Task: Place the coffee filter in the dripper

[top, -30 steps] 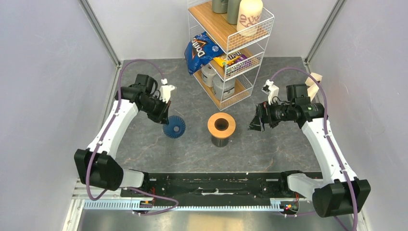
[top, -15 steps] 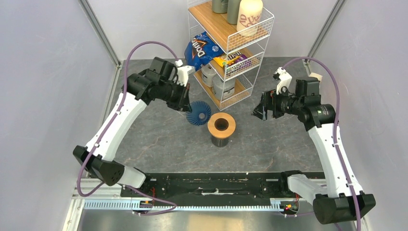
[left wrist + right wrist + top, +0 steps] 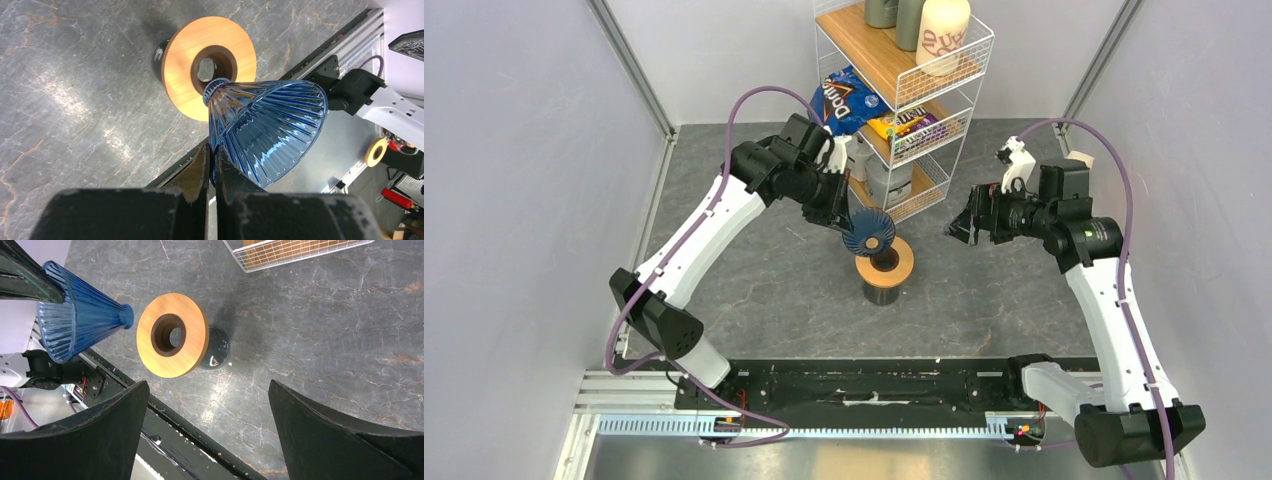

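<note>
The dripper's rim is in my left gripper, which holds the dripper slanted (image 3: 275, 131), so I should rest it in the ring's hole (image 3: 207, 69), then grip opposite rim sides with both grippers.
My left gripper (image 3: 844, 216) is shut on the rim of the dark blue ribbed dripper (image 3: 868, 234) and holds it tilted in the air, just up and left of the tan wooden ring (image 3: 885, 261) on the dark cup (image 3: 884, 294). In the left wrist view the fingertips (image 3: 218, 162) pinch the dripper's wall (image 3: 270, 135), its narrow end near the ring's hole (image 3: 207, 67). The dripper (image 3: 75, 310) also shows in the right wrist view, left of the ring (image 3: 172, 335). My right gripper (image 3: 959, 225) is open and empty, in the air right of the cup. The coffee filter is partly in view behind the right gripper, by the right wall.
A white wire shelf rack (image 3: 904, 100) stands at the back centre, with a cream printed canister (image 3: 942, 35) on top, snack bags (image 3: 844, 100) and bottles on lower shelves. Grey walls enclose both sides. A black rail (image 3: 874, 385) runs along the near edge.
My left gripper has carried the dripper to the right and a little back, from the table's left part to just beside the wooden ring. My right gripper has risen and stayed open.
</note>
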### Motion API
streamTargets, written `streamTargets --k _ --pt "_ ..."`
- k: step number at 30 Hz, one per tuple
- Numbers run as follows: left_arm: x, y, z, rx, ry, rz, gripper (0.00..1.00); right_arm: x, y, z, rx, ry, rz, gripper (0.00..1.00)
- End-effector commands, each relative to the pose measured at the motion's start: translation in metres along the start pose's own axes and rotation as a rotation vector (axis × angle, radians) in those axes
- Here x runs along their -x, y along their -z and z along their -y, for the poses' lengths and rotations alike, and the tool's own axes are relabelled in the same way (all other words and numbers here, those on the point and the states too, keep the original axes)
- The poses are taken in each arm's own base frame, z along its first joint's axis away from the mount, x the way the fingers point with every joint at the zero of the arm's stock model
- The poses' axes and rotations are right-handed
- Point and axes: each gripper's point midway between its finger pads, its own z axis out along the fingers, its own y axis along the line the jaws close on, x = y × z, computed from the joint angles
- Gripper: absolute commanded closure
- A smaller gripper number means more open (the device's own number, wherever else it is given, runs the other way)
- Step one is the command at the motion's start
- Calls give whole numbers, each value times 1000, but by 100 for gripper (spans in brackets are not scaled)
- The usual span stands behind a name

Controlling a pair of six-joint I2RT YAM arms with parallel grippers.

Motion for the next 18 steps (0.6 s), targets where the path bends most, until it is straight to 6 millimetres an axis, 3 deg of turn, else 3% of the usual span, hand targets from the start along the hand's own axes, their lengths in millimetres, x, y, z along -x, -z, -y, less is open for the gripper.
streamTargets --k 1,18 --pt "10 -1 31 -92 23 13 92 18 11 -16 54 54 78 3" --pt "-2 -41 28 -64 29 -82 88 11 9 -15 55 49 59 3"
